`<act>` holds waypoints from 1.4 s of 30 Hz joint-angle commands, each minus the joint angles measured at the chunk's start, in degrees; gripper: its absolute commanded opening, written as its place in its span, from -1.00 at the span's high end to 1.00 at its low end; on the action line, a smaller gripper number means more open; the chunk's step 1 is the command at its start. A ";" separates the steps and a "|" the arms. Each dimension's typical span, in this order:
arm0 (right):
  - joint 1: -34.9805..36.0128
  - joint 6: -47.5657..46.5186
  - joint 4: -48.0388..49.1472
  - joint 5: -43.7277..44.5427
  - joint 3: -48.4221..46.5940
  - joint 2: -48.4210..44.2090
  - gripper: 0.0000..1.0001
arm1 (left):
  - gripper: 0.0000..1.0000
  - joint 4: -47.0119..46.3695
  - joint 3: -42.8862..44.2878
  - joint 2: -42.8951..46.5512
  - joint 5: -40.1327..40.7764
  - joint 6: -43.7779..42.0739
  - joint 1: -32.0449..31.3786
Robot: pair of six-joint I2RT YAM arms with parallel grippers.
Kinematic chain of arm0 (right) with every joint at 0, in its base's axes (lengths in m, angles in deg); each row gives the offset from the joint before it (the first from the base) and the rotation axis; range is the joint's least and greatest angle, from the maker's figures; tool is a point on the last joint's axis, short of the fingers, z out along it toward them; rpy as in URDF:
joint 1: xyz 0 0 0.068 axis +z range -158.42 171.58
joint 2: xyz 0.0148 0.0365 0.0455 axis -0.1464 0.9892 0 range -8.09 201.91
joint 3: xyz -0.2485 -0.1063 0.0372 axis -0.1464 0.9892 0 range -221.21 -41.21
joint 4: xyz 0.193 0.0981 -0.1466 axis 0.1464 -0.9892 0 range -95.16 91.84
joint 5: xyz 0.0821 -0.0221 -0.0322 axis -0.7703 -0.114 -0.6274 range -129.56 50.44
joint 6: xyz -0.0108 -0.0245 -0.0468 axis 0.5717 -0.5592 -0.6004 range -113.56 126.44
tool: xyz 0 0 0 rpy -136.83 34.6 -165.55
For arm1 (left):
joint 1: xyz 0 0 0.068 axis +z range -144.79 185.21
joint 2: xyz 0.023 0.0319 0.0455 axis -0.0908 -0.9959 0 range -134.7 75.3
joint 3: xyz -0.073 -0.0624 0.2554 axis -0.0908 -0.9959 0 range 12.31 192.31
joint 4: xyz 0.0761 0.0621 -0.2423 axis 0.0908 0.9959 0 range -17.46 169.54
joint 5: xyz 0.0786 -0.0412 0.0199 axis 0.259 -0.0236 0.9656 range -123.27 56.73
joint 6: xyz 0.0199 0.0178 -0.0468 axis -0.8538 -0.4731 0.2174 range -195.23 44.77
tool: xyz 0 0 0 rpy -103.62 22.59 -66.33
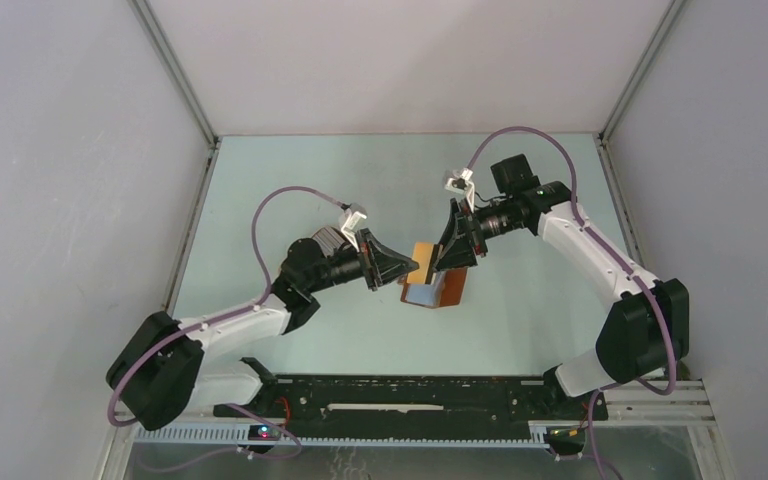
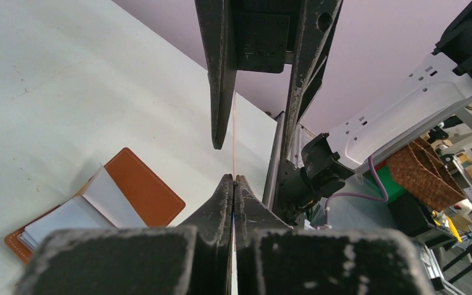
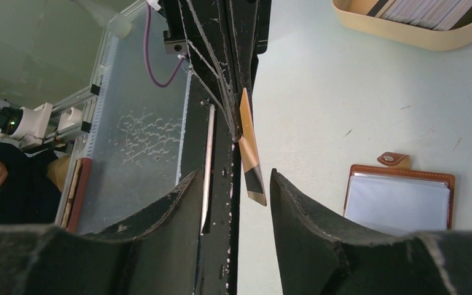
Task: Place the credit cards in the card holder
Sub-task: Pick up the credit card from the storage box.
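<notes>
My right gripper should take the credit card and my left gripper should take the snap tab point(image 3: 394, 159), because my left gripper is holding the card while the card holder lies loose point(image 1: 422, 295).
My left gripper point(image 1: 407, 270) point(image 2: 234, 179) is shut on an orange credit card point(image 1: 422, 262), held on edge above the table. In the left wrist view that card point(image 2: 234, 135) is a thin pale line running up from the fingertips. My right gripper point(image 1: 452, 258) point(image 3: 233, 174) faces it with its jaws apart on either side of the card's free end point(image 3: 250, 157), which is orange with a dark stripe; neither finger touches it. The card holder point(image 1: 438, 291) point(image 2: 142, 189) point(image 3: 399, 200) lies open on the table below, brown leather with clear pockets and a snap tab.
A tan oval tray point(image 3: 399, 35) holding more credit cards point(image 3: 421, 8) edge-on sits on the table beyond the card holder in the right wrist view. A metal frame rail point(image 1: 430, 405) runs along the table's near edge between the arm bases.
</notes>
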 commanded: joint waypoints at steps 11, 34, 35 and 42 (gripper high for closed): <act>-2.26 2.31 1.94 -4.54 0.07 -1.14 0.27 | 1.00 -5.03 1.85 -1.78 -2.07 1.61 -0.53; -2.49 -5.87 -5.20 -3.71 -1.71 -0.03 1.00 | 0.21 2.94 0.84 3.10 3.66 -3.17 -0.72; -2.46 -6.73 -5.87 -3.50 -1.76 -0.05 1.00 | 0.17 4.94 0.80 4.37 4.60 -4.48 -0.70; -1.38 -9.22 -7.29 -0.56 -1.77 -0.35 1.00 | -0.05 18.93 0.21 13.40 12.65 -12.99 -0.55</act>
